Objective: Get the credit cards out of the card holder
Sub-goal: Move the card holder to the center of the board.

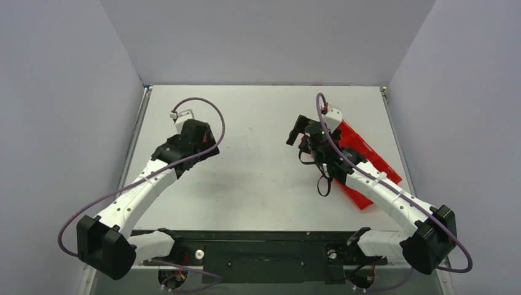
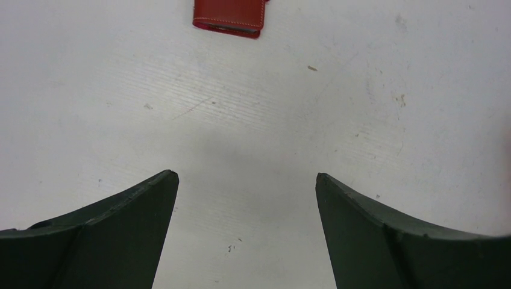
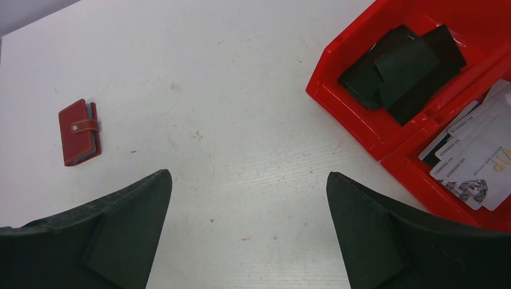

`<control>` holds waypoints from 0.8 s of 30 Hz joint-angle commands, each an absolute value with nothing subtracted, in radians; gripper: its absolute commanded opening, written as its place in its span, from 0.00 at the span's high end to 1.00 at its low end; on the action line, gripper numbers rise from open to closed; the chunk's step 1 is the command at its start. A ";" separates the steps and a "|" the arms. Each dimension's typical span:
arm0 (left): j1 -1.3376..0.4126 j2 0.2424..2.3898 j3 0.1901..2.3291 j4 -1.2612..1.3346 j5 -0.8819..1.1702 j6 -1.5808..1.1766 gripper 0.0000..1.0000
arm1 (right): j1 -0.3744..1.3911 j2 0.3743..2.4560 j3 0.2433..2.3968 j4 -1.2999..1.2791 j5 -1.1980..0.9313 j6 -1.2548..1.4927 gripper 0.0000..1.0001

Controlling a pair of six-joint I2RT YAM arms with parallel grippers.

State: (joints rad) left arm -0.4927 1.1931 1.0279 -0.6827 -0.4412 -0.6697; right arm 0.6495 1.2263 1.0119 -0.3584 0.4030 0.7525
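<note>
The snap strap faces up and the way to the card holder is open, so the robot's left gripper should keep moving forward until it closes on the strap.
The card holder is a small dark-red wallet lying shut on the white table, its snap strap fastened. A thin light-blue edge shows along its side; I see no other part of the credit cards. It lies far left of my right gripper, which is open and empty above bare table. In the left wrist view the holder lies at the top edge, well ahead of my left gripper, also open and empty. In the top view the left gripper and right gripper hover apart; the holder is hidden there.
A bright red compartment tray lies right of my right gripper, with dark wallets in one compartment and white cards in another. In the top view the tray lies partly under the right arm. Grey walls surround the table.
</note>
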 commanded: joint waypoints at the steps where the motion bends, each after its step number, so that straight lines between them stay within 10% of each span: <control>1: -0.382 1.251 1.082 -0.617 -0.405 -0.739 0.17 | 0.654 1.221 1.040 -0.363 0.418 0.743 0.04; 24: -0.168 1.858 1.413 -0.348 -0.297 -0.635 0.25 | 0.655 1.221 1.031 -0.373 0.349 0.738 0.06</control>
